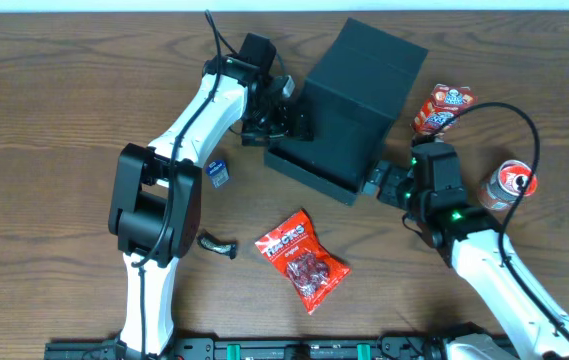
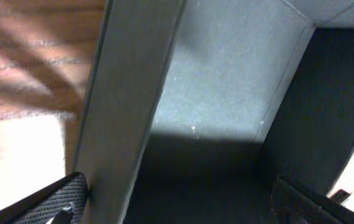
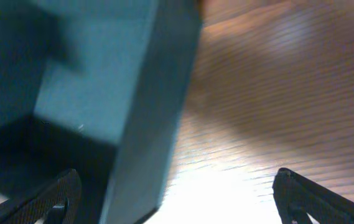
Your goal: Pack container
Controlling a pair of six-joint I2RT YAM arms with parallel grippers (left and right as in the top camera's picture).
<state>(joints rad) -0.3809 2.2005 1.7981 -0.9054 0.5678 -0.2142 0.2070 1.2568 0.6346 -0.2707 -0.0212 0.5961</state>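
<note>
I should turn the container square by its sides point(image 1: 388, 138) with my grippers before packing, because it stands at a slant with its flap point(image 1: 372, 62) leaning toward the red and blue snack pack.
The container point(image 1: 364, 90), a dark teal-black box, stands at the back middle of the table with its open side up and its flap toward the back. My left gripper point(image 1: 286, 122) is at its left edge. In the left wrist view it point(image 2: 186, 208) is open and straddles the container's side wall point(image 2: 133, 112), one finger outside and one inside. My right gripper point(image 1: 384, 183) is at the container's front right corner. In the right wrist view it point(image 3: 177, 202) is open too, with the wall point(image 3: 158, 106) between its fingers and the right fingertip point(image 3: 307, 199) over bare table.
A red snack bag point(image 1: 302, 260) lies in front of the container. A small blue packet point(image 1: 218, 172) and a dark wrapped item point(image 1: 218, 245) lie to the left. A red and blue snack pack point(image 1: 441, 108) and a round red pack point(image 1: 510, 185) sit at the right.
</note>
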